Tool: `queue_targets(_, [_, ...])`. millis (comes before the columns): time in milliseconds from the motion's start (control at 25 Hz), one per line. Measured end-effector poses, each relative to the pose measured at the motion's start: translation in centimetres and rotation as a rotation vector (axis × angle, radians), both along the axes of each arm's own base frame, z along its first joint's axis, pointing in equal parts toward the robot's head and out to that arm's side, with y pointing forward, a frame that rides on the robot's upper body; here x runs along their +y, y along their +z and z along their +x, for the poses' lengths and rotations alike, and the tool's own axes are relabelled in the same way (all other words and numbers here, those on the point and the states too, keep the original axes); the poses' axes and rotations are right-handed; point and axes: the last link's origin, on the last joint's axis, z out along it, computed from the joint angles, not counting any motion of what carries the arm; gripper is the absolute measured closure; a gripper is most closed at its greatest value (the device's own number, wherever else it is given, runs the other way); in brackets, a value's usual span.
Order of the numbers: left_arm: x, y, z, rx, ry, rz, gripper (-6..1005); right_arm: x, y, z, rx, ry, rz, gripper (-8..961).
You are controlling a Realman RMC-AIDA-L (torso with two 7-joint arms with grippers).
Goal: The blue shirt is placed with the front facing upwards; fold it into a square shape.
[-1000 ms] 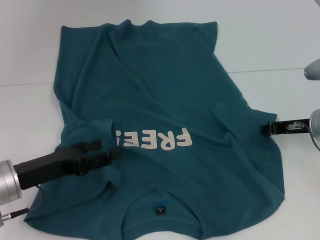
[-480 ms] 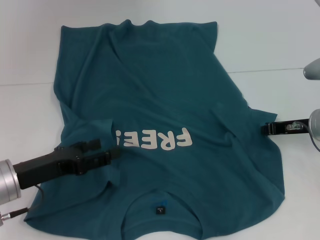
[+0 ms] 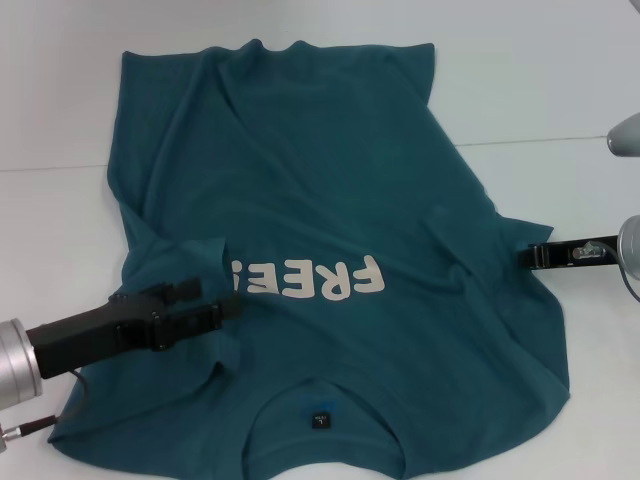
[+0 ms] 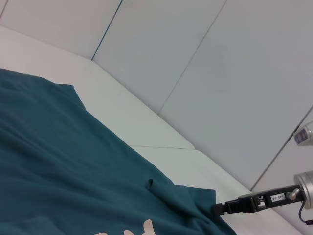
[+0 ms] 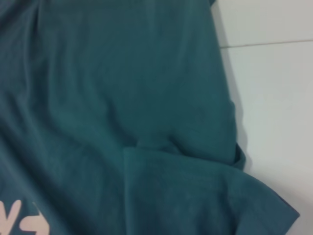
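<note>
My right gripper goes on folding the sleeve over until the sleeve reaches the off-white lettering (image 3: pixel 372 275), because it is pinching the sleeve's edge (image 3: pixel 541 234) and the way inward is clear.
The blue shirt (image 3: pixel 320 200) lies spread front-up on the white table, its collar and neck label (image 3: pixel 319 420) nearest me and the off-white lettering (image 3: pixel 310 280) across the middle. My left gripper (image 3: pixel 228 306) is raised over the sleeve on the left, wide open and holding nothing. At the edge of the sleeve on the right, my right gripper (image 3: pixel 528 257) is pinched narrow on the cloth; it also shows in the left wrist view (image 4: pixel 219 208). The right wrist view shows the shirt (image 5: pixel 122 112), that sleeve and bare white table.
The white table (image 3: pixel 560 90) shows bare strips around the shirt, with a seam line (image 3: pixel 560 140) across it. The hem (image 3: pixel 280 50) lies toward the far edge. Grey wall panels (image 4: pixel 205 73) stand behind the table.
My right gripper has slid slightly left onto the sleeve edge. The left gripper has barely shifted, and the shirt lies as before.
</note>
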Motion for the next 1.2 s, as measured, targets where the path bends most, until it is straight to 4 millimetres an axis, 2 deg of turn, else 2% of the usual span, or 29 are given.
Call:
queue_targets(600, [0.0,0.0,0.0,-0.002,0.0,0.0,112,-0.9,0.6,-1.9,0.122,0.121,-0.06,942])
queue_targets(920, [0.0,0.0,0.1,-0.006,0.001,0.004,112,-1.5,1.0,-3.6,0.187,0.214,-0.104,941])
queue_targets(1200, [0.1,0.0,0.1,-0.005,0.003,0.007,111,-1.5,0.3,-5.5,0.222,0.268,-0.15,941])
